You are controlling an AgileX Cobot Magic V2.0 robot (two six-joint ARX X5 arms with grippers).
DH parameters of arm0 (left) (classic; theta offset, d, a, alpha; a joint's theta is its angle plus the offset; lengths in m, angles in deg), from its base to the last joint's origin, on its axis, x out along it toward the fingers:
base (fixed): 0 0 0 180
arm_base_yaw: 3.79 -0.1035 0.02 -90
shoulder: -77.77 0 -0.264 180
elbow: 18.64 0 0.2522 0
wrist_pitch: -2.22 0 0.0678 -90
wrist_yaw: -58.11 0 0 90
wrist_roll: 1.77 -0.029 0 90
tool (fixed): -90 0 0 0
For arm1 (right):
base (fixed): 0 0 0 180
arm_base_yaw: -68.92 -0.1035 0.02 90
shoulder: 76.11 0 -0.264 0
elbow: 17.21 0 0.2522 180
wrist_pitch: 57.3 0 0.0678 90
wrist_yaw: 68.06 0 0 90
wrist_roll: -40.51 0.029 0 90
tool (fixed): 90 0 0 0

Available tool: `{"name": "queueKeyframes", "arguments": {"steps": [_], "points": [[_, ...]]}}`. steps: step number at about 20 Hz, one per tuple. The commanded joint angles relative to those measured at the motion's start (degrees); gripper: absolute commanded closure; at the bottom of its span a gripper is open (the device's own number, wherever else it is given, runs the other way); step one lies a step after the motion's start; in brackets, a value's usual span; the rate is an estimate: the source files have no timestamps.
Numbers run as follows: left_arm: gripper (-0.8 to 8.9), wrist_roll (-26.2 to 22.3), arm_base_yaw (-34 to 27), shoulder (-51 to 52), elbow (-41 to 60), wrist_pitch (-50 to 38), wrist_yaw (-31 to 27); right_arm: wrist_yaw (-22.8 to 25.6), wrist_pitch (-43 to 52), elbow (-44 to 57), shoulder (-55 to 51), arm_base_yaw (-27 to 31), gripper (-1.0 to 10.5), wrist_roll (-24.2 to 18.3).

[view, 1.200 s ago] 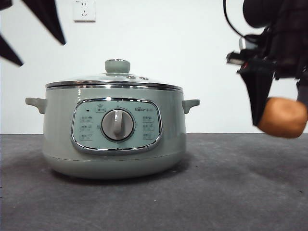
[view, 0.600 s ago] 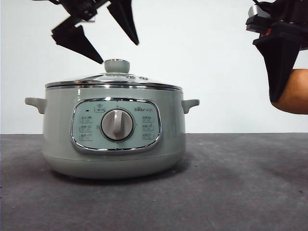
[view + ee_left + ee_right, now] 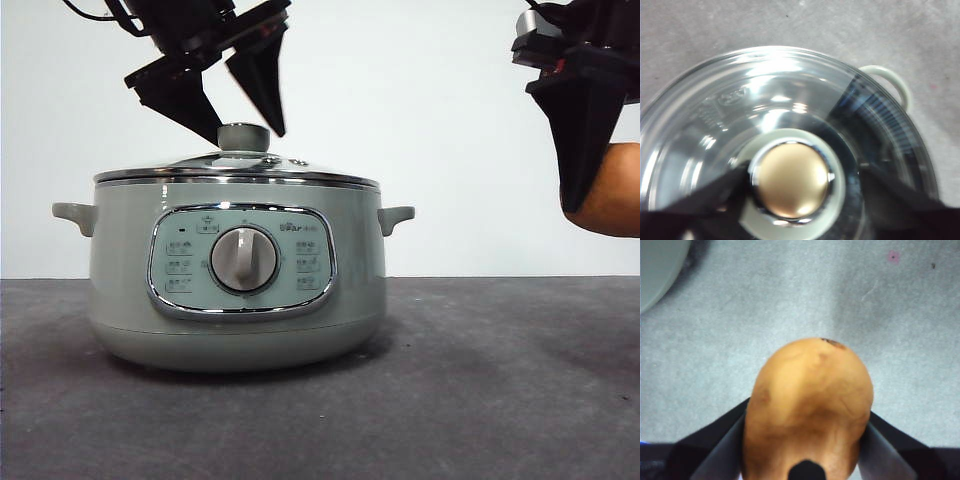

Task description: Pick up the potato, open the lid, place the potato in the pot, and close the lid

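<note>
My left gripper will bring the glass lid (image 3: 195, 164) off in one piece when I lift the knob. The lid should tilt with my left gripper, because its round rim (image 3: 238, 178) rests on the pot.
The sage-green pot (image 3: 236, 285) stands on the dark table with the glass lid (image 3: 236, 166) on it. My left gripper (image 3: 240, 122) is open, its jaws on either side of the lid's green knob (image 3: 243, 137) and apart from it; in the left wrist view the knob (image 3: 792, 180) shows a brass-coloured top between the jaws, over the lid (image 3: 740, 110). My right gripper (image 3: 590, 190) is shut on the orange-brown potato (image 3: 610, 190) and holds it in the air at the right edge, well right of the pot. The right wrist view shows the potato (image 3: 807, 405) between the jaws.
The pot's side handles (image 3: 396, 217) stick out left and right. A control panel with a dial (image 3: 243, 259) faces the camera. A white wall stands behind. The grey table (image 3: 480, 400) spreads in front and to the right of the pot.
My left gripper has moved to the right and then down from the top left until its jaws flank the lid's knob. My right gripper rose with the potato, then held still.
</note>
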Motion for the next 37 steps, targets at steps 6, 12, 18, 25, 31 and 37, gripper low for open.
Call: {"name": "queueKeyframes", "arguments": {"steps": [6, 12, 18, 25, 31, 37], "points": [[8.26, -0.72, 0.09, -1.14, -0.15, 0.0, -1.29, 0.24, 0.04, -0.15, -0.09, -0.07, 9.5, -0.63], [8.26, -0.68, -0.13, -0.04, -5.18, 2.97, -1.01, 0.2, -0.5, -1.03, -0.09, -0.09, 9.5, -0.33], [8.26, -3.82, -0.55, -0.04, -17.51, 11.67, -7.98, -0.83, -3.54, -10.62, 0.28, -2.6, 9.5, 0.42], [8.26, -6.25, -7.74, -0.04, -19.39, 17.53, -10.19, -2.16, -4.46, -26.71, 12.72, -13.44, 9.5, 3.23], [8.26, -6.16, -18.01, -0.02, -19.39, 17.44, -9.97, -2.21, -7.85, -46.66, 30.16, -19.93, 9.5, 3.5], [8.26, -6.19, -27.17, -0.02, -19.39, 15.56, -9.97, -2.16, -8.39, -60.15, 44.09, -22.29, 9.5, 3.45]]}}
